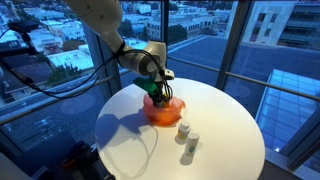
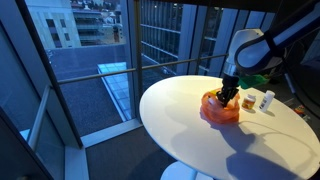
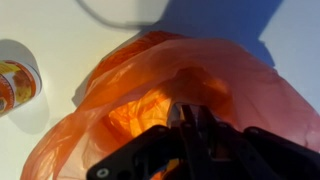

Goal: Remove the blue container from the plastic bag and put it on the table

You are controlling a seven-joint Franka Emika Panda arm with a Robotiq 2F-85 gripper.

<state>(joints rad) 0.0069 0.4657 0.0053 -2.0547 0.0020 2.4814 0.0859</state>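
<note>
My gripper's fingers, nearly shut at the blue container's edge, should open wide and grip across its full width before lifting.
An orange plastic bag point(image 1: 166, 111) lies crumpled on the round white table point(image 1: 232, 108); it also shows in an exterior view point(image 2: 216, 111) and fills the wrist view point(image 3: 235, 80). My gripper point(image 1: 158, 97) point(image 2: 225, 97) reaches down into the bag's open top. In the wrist view its fingers point(image 3: 193, 113) are drawn close together inside the bag. A small pale bluish patch, which looks like the blue container point(image 3: 176, 111), shows at the fingertips. The rest of the container is hidden by the bag and fingers.
Two small white bottles point(image 1: 184, 129) point(image 1: 190, 144) stand on the table beside the bag, also seen in an exterior view point(image 2: 265, 100). One bottle with an orange label shows at the wrist view's left edge point(image 3: 15, 85). Large windows surround the table.
</note>
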